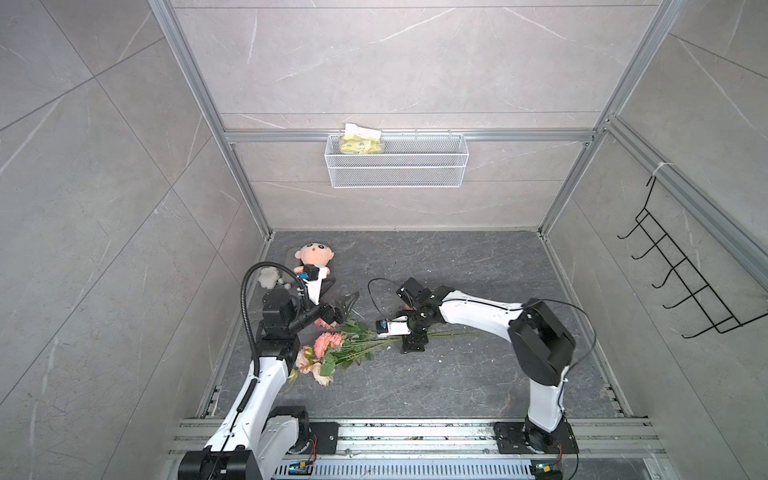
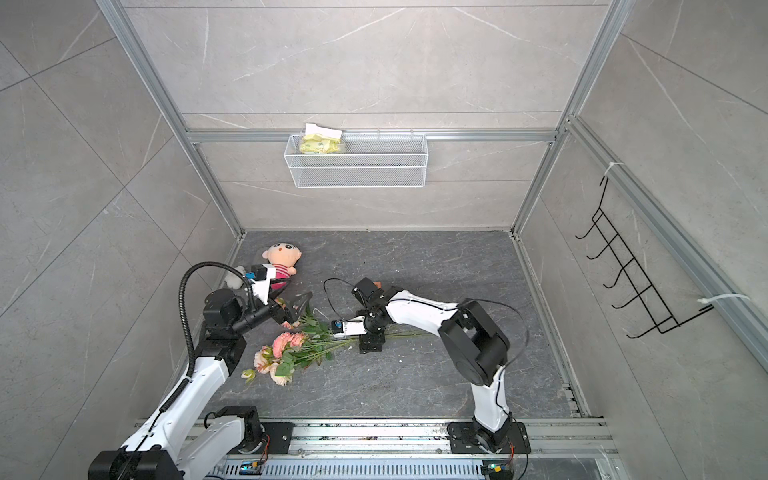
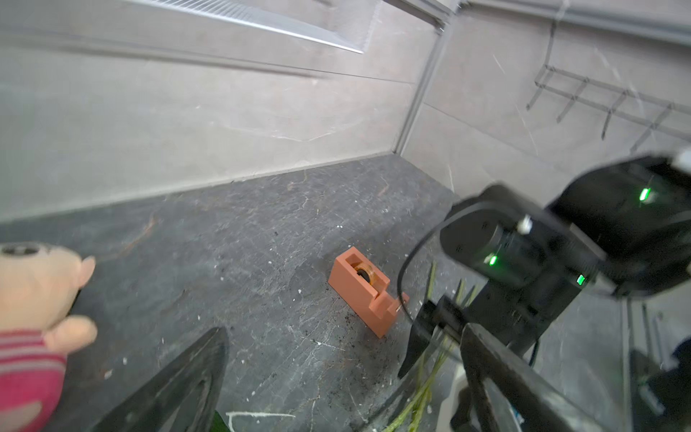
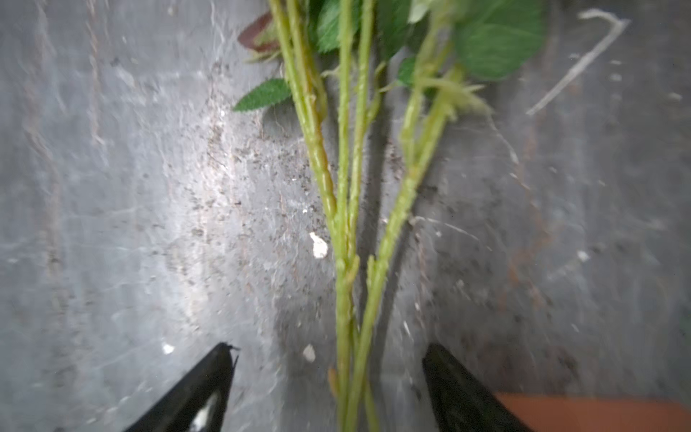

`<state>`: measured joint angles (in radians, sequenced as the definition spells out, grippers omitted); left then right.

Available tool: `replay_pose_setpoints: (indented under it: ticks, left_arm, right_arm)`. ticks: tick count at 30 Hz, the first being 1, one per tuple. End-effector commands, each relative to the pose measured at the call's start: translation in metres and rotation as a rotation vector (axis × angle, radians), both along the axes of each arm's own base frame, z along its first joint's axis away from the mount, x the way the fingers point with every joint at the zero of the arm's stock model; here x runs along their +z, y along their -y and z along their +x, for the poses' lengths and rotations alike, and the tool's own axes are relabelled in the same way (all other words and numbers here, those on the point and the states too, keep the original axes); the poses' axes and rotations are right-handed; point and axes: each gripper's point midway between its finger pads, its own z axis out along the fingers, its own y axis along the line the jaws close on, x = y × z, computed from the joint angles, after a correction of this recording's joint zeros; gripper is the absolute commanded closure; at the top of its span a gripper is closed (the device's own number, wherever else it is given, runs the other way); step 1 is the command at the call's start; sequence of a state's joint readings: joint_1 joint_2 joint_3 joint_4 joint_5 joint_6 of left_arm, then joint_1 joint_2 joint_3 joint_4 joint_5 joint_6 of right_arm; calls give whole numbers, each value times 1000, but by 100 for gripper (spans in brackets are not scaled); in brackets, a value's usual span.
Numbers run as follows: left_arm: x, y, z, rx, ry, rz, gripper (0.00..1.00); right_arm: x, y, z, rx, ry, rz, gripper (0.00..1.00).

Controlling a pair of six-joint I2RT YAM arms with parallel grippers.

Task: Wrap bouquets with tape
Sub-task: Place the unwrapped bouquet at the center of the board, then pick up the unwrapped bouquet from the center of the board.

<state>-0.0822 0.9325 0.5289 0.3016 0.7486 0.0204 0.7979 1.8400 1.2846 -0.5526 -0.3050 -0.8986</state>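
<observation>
I should pinch the stems [image 4: 350, 263] with my left gripper, because my right gripper only straddles the stems [image 4: 352, 367] beside the orange dispenser and will next back away from them.
The bouquets [image 1: 332, 349] [image 2: 286, 353] lie on the dark floor, pink and peach blooms to the left and long green stems [image 4: 347, 224] running right. My right gripper [image 4: 328, 348] [image 1: 412, 347] points down over the stems and is open, its fingers straddling them without touching. The tape sits in its orange dispenser [image 3: 368, 291] on the floor just behind the right arm; an edge of it shows in the right wrist view [image 4: 598, 411]. My left gripper [image 3: 344, 336] [image 1: 347, 307] hovers open and empty above the leaves, facing the dispenser.
A pink plush doll [image 1: 312, 259] lies at the back left beside a white fluffy lump [image 1: 268, 277]. On the back wall hangs a white wire basket [image 1: 397, 162], and on the right wall a black hook rack [image 1: 681, 282].
</observation>
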Motion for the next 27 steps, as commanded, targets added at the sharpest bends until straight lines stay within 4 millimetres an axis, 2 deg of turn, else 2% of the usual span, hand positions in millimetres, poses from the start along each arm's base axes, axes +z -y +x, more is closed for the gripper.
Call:
replay_pose_setpoints:
  ticks: [1,3,5,7,9,11,14,16,18,21,27]
  left_arm:
    - [4,30,-23,-155,248,226,0]
    - [-15,42,-29,-190,255,337,0]
    - [-38,52,-35,-226,256,433,0]
    - [-66,62,-38,-247,280,544,1]
    - [-100,69,-40,-257,300,647,1]
    - [-122,80,-38,-279,269,752,3]
    - [-150,99,-41,-372,216,867,5]
    - [-170,104,-41,-401,180,917,9]
    - [-183,106,-40,-419,146,935,11]
    - [-192,106,-37,-426,124,954,14]
    - [-204,103,-27,-420,136,1027,30]
  right_arm:
    - [67,23,11,-180,137,163,4]
    - [96,57,43,-486,209,272,1]
    - [115,100,70,-806,199,354,0]
    - [123,142,89,-1136,131,410,0]
    - [119,167,95,-1375,14,397,0]
    - [107,152,85,-1393,-170,410,1]
    - [88,118,75,-1375,-425,527,3]
    - [80,108,75,-1391,-514,570,10]
    - [71,107,76,-1433,-553,599,15]
    - [61,102,74,-1466,-622,655,20]
    - [35,84,71,-1477,-791,735,30]
